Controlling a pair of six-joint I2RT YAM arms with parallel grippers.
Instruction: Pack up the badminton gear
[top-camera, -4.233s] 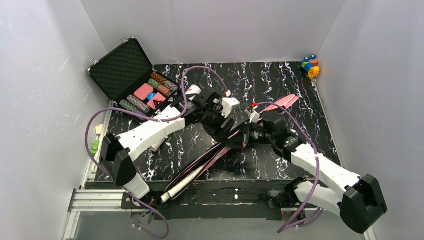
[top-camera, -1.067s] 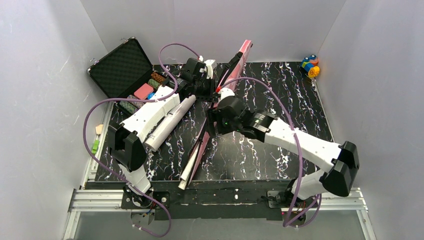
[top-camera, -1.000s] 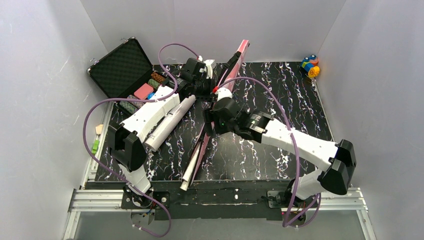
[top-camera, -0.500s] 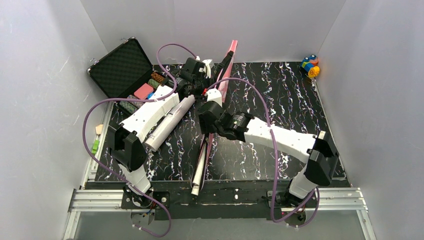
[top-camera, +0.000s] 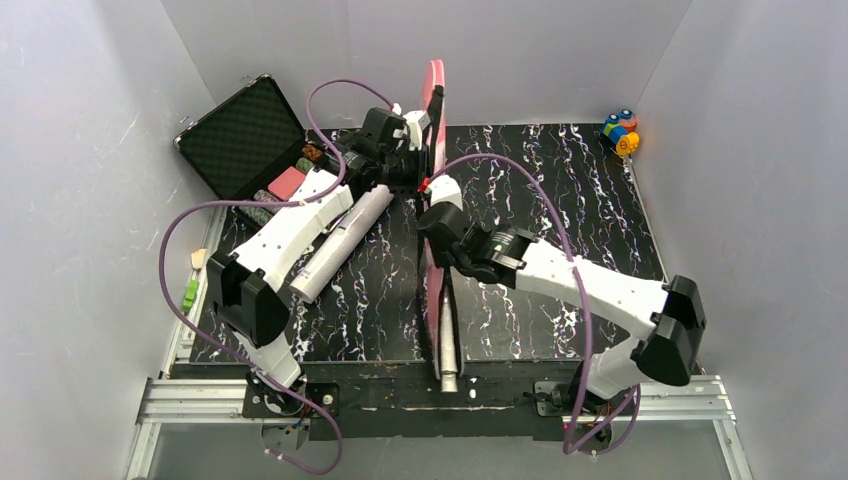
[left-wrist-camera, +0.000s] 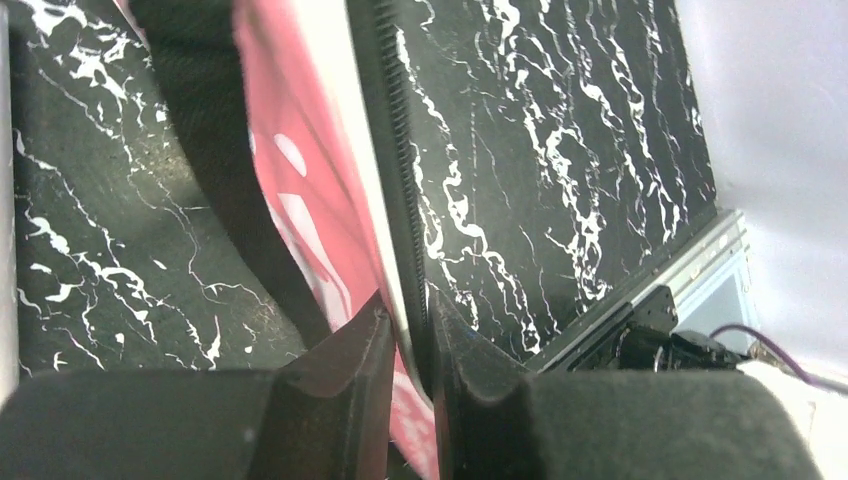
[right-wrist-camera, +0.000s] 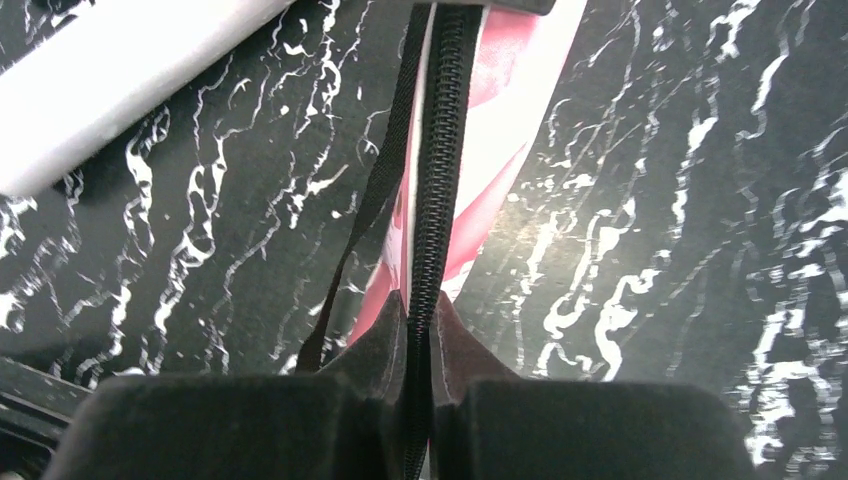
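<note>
With the pink cover (top-camera: 433, 295) pointing away from me and my left gripper beyond my right gripper, both should swing the cover crosswise before working its zipper (right-wrist-camera: 437, 190).
The pink cover (top-camera: 434, 95) stands on edge down the middle of the table, and a white racket handle (top-camera: 447, 345) sticks out of its near end. My left gripper (top-camera: 418, 150) is shut on the cover's far upper edge. In the left wrist view that gripper (left-wrist-camera: 405, 325) pinches the white-piped zipper rim of the pink cover (left-wrist-camera: 300, 200). My right gripper (top-camera: 440, 240) is shut on the cover's middle. Seen from the right wrist, this gripper (right-wrist-camera: 420, 320) clamps the black zipper (right-wrist-camera: 440, 150). The long white tube (top-camera: 340, 240) lies left of the cover.
The open black case of poker chips (top-camera: 255, 140) sits at the far left corner. A small multicoloured toy (top-camera: 620, 131) stands at the far right corner. The cover's black strap (right-wrist-camera: 365, 210) hangs loose beside the zipper. White walls enclose the table.
The right gripper has closed on the cover's zipper edge. The cover has swung from leaning right to running straight from far to near, its handle end shifting right.
</note>
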